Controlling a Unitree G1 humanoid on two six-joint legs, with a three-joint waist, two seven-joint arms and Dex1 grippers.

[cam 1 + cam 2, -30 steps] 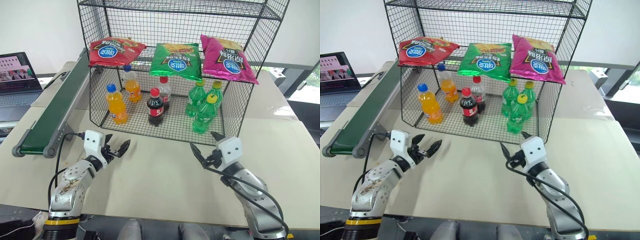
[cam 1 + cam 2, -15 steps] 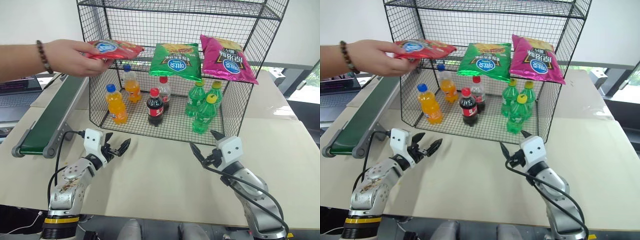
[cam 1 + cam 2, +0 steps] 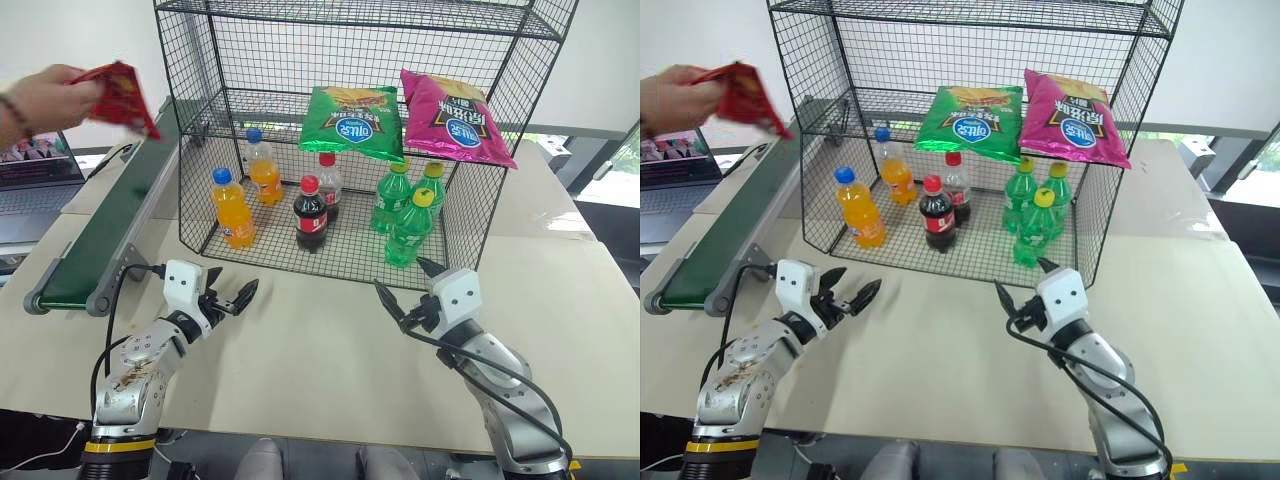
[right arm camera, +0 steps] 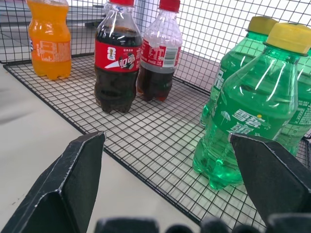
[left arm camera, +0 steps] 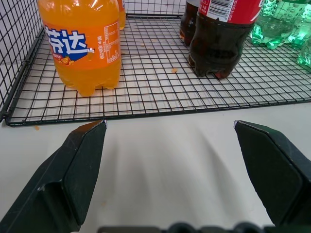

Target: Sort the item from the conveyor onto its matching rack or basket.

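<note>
The pinching hand [image 3: 90, 84] is next to the red snack bag [image 3: 122, 98], which looks creased and angular there. The bag's near edge should bunch up and fold when I carry it.
A person's hand [image 3: 40, 100] holds the red snack bag [image 3: 122, 93] in the air, above the far end of the dark green conveyor [image 3: 105, 225] at the left. The flat wire shelf tier [image 3: 228, 122] of the black mesh unit is bare on its left side. My left gripper [image 3: 233, 285] hovers open over the table in front of the unit, near the orange bottle [image 5: 82, 46]. My right gripper [image 3: 402, 275] is open too, in front of the green bottles [image 4: 243, 121]. Neither gripper holds anything.
A green bag [image 3: 352, 122] and a magenta bag [image 3: 455, 118] lie on the shelf tier. Below, the walled basket holds orange [image 3: 232, 208], cola [image 3: 311, 212] and green bottles [image 3: 410, 228]. A laptop [image 3: 35, 150] sits at the far left, beyond the conveyor.
A person's hand reached in, took the red bag off the left of the shelf tier and carried it left, over the conveyor. Both grippers stayed put and open.
</note>
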